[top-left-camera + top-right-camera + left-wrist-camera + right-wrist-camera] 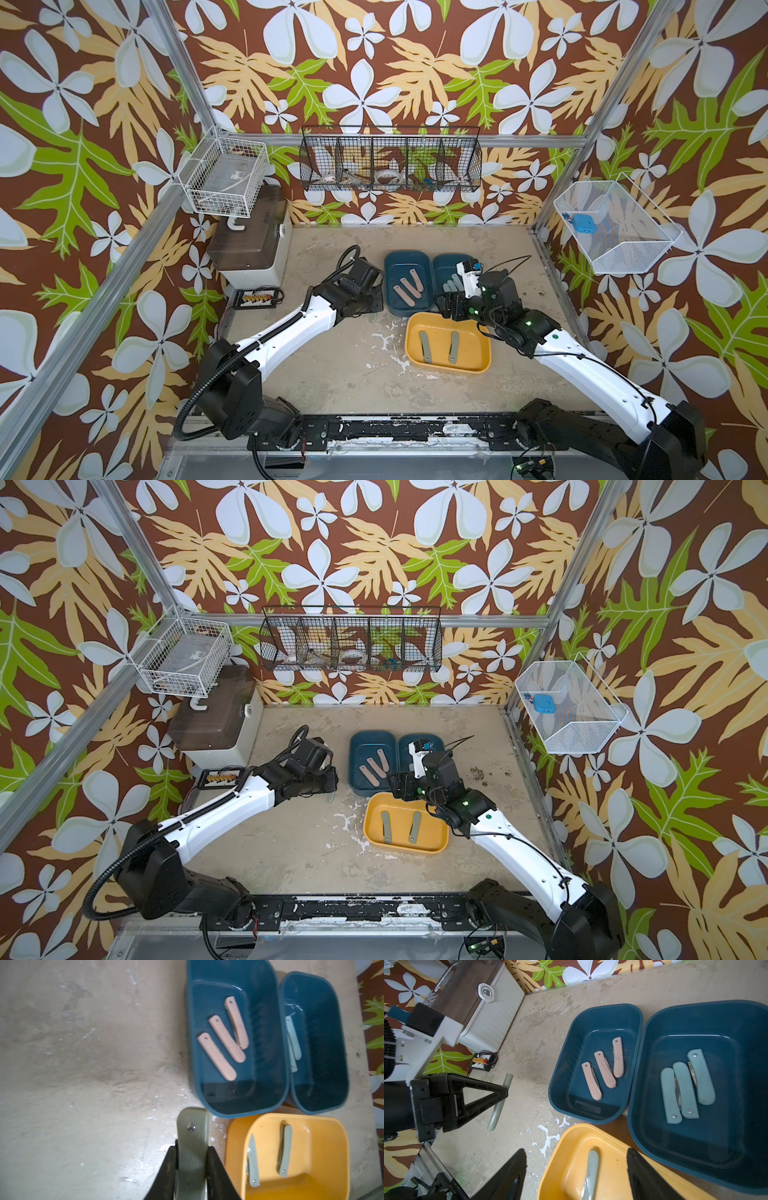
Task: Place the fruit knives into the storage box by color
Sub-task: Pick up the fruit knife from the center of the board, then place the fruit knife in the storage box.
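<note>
My left gripper keeps carrying the grey-green knife, since it matches the knives in the yellow box, until the knife hangs over their open gap.
Three pink fruit knives lie in the left blue storage box. Beside it, the right blue box holds three light blue knives. Two grey-green knives rest in the yellow box. My left gripper is shut on a third grey-green knife, held well above the table left of the boxes; the right wrist view also shows this knife. My right gripper stands open over the yellow box's far edge with nothing between its fingers.
A white container with a brown lid stands at the back left, with a small connector board in front of it. A black wire basket and two white wire baskets hang on the walls.
</note>
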`<state>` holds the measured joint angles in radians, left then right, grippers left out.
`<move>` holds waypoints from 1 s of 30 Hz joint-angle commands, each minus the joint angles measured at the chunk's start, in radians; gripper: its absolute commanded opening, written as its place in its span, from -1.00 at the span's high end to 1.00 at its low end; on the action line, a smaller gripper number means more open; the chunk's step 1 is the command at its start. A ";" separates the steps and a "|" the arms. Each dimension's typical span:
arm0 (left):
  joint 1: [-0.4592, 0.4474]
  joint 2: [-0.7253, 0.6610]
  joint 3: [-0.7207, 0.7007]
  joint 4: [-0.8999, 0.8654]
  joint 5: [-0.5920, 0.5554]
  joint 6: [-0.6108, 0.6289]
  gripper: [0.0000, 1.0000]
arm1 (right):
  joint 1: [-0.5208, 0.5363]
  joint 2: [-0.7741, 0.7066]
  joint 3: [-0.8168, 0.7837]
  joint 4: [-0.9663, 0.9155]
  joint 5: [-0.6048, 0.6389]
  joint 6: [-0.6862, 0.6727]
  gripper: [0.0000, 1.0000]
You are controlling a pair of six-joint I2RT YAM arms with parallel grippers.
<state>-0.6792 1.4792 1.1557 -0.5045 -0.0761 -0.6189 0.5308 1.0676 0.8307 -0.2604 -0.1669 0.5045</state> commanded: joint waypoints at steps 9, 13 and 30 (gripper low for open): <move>-0.203 0.175 0.183 0.005 -0.047 -0.084 0.69 | -0.021 -0.221 -0.095 -0.143 0.026 0.035 -0.54; -0.254 0.241 0.219 0.027 -0.036 -0.095 0.69 | -0.028 -0.312 -0.137 -0.191 0.035 0.072 -0.54; -0.382 0.444 0.277 0.110 -0.003 -0.154 0.69 | -0.029 -0.367 -0.134 -0.243 0.066 0.094 -0.54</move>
<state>-1.0615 1.9182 1.4391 -0.4194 -0.0734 -0.7544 0.5018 0.6952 0.6888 -0.5011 -0.1211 0.6044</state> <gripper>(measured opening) 0.234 0.770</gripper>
